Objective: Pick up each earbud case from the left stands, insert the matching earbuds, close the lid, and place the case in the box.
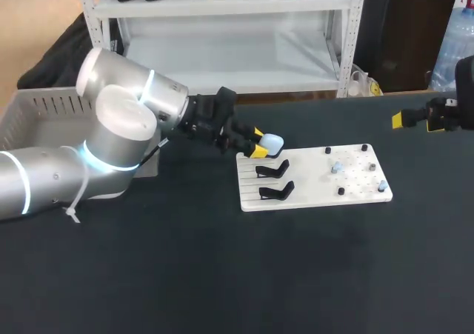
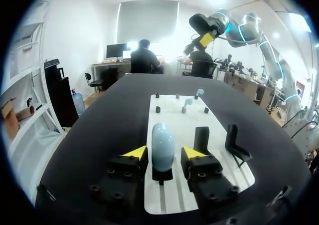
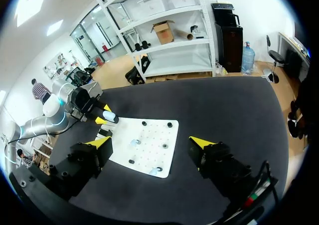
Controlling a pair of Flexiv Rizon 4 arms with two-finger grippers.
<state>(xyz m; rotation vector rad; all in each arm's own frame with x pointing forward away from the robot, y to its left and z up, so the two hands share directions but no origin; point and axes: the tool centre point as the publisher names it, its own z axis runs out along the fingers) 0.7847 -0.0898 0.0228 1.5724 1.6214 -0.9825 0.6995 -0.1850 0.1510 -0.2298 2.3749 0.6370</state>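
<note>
The robot should expect the pale blue earbud case (image 1: 272,144) to be empty inside and ready for the earbuds, since both pale blue earbuds (image 1: 337,167) are out on their pegs.
A pale blue earbud case (image 1: 272,143) stands upright on a black stand at the left end of the white board (image 1: 311,195). My left gripper (image 1: 259,146) is open, its yellow tips on either side of the case (image 2: 162,144) with small gaps showing. Two empty black stands (image 1: 274,171) sit nearer on the board. Two pale blue earbuds (image 1: 335,167) rest on pegs at the board's right half. My right gripper (image 1: 416,121) hovers open and empty, high off the table's far right; in its own view the gripper (image 3: 149,144) looks down on the board (image 3: 149,135).
A grey slatted basket (image 1: 37,108) sits at the table's far left, behind my left arm. Small black pegs (image 1: 341,191) dot the board's right half. The dark tabletop (image 1: 222,275) stretches in front of the board.
</note>
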